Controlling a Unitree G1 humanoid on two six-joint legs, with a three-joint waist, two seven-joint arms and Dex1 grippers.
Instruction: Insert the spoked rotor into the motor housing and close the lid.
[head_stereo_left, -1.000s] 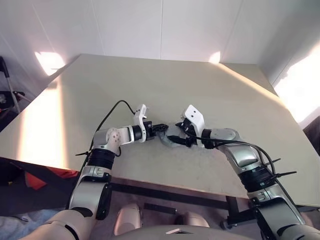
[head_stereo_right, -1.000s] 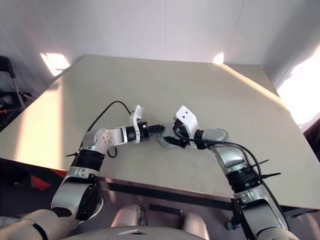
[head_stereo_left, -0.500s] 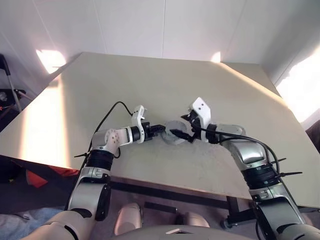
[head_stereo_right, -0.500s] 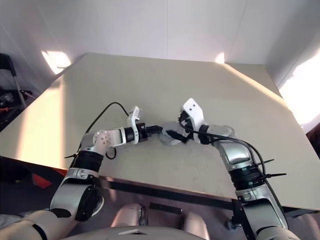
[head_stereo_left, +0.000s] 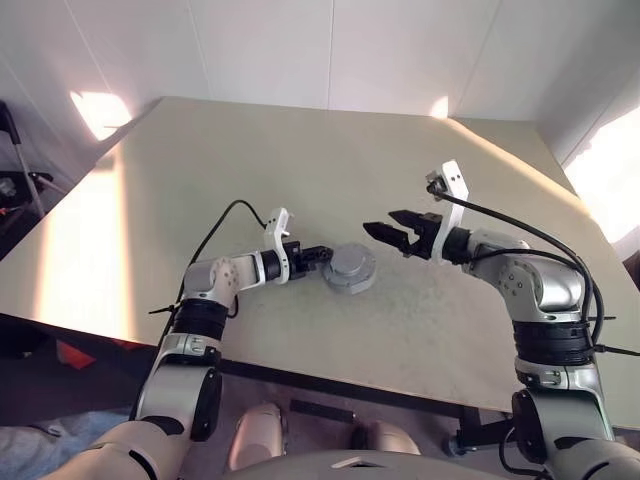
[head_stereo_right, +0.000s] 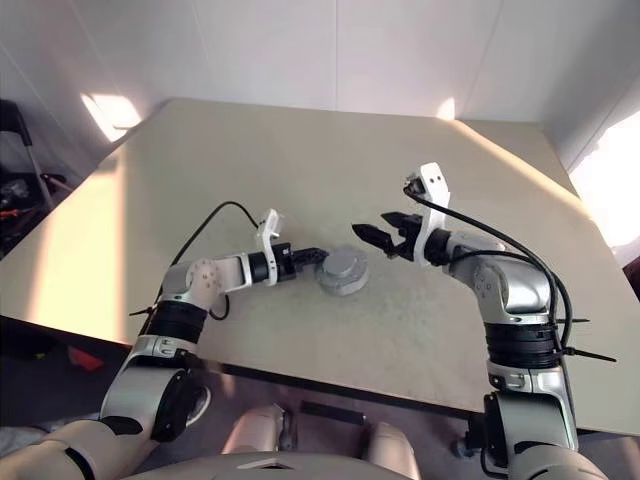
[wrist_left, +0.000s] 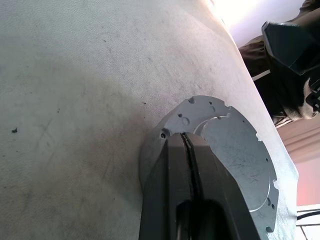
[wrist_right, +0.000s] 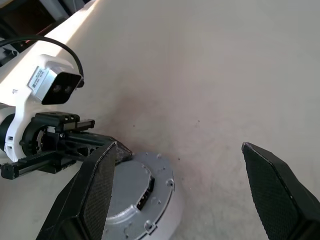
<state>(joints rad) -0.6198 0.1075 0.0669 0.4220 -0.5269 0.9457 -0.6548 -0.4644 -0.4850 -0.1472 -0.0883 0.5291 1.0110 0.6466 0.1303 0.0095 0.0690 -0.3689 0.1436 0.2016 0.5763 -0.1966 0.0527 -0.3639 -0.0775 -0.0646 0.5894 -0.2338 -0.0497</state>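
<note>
I expect the motor housing (head_stereo_left: 350, 270) to come up with its lid still closed when I lift it, because the lid sits flush along the lid's rim seam (wrist_right: 163, 209).
A squat silver-grey round puck, the motor housing (wrist_right: 156, 219), stands on the table with the lid (head_stereo_left: 349, 262) covering its top; a dark slot shows in its side wall. The spoked rotor is hidden. My left gripper (head_stereo_left: 322, 254) is shut, its tips resting against the lid's left rim (wrist_left: 235, 150), with nothing between the fingers (wrist_left: 172, 165). My right gripper (head_stereo_left: 392, 225) hangs open above the table, up and to the right of the puck and apart from it. In the right wrist view the puck shows between its wide-spread fingers (wrist_right: 95, 195), and the left gripper (wrist_right: 75, 145) mostly to the left of them.
The beige table (head_stereo_left: 300, 170) stretches far behind and to both sides of the puck. A black cable (head_stereo_left: 225, 218) loops up from my left wrist. Beyond the table's left edge stands dark gear (head_stereo_left: 15, 180) on the floor.
My right gripper has opened, come off the puck and lifted up and to the right, rolling its wrist. The left gripper and the puck have stayed put.
</note>
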